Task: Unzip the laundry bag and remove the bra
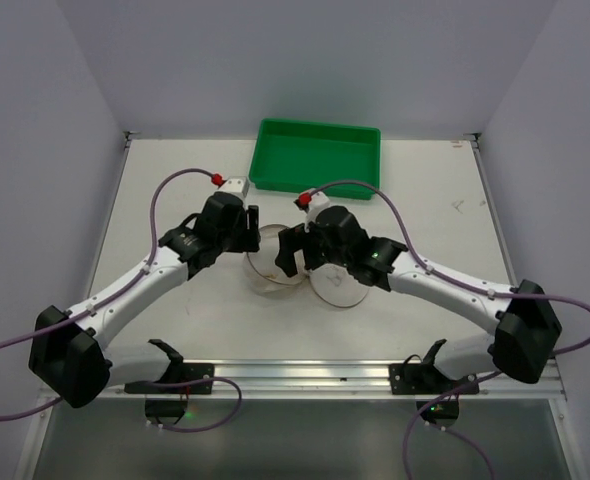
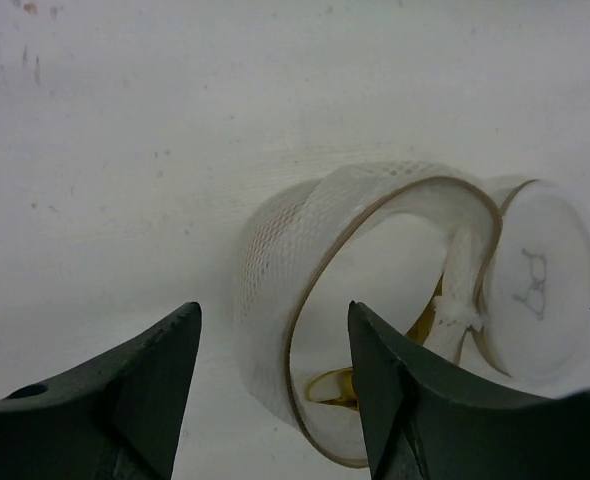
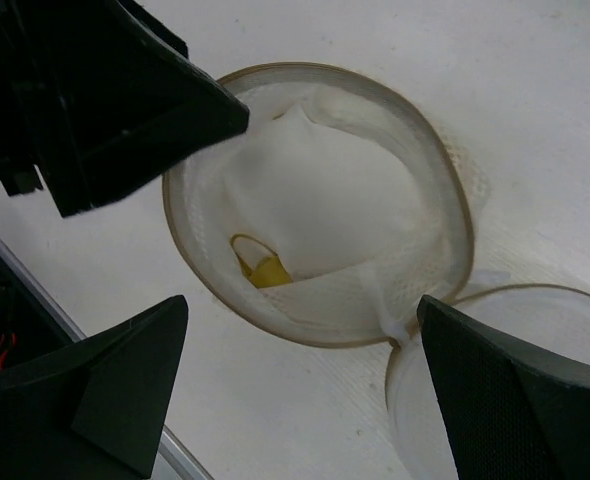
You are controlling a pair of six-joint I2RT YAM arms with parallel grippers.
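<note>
My gripper will uncover more yellow cloth hidden underneath when it lifts the pale mound (image 3: 325, 190), because a yellow strap (image 3: 263, 266) is sticking out from under the mound.
The laundry bag (image 1: 273, 265) lies open on the table between both grippers, its round lid (image 1: 341, 287) flipped out to the right. In the left wrist view the mesh wall (image 2: 275, 250) stands up and a yellow bit of the bra (image 2: 337, 386) shows inside. In the right wrist view the bag (image 3: 415, 170) holds a pale mound with a yellow strap (image 3: 265, 268); the lid (image 3: 515, 370) lies beside it. My left gripper (image 2: 273, 312) is open and empty over the bag's left rim. My right gripper (image 3: 303, 305) is open and empty over its right side. The zipper pull is not visible.
A green rectangular tray (image 1: 315, 155) stands at the back centre, just beyond the two grippers. The left gripper's body (image 3: 125, 90) fills the upper left of the right wrist view, close to the right gripper. The table's metal front rail (image 1: 305, 375) runs along the near edge.
</note>
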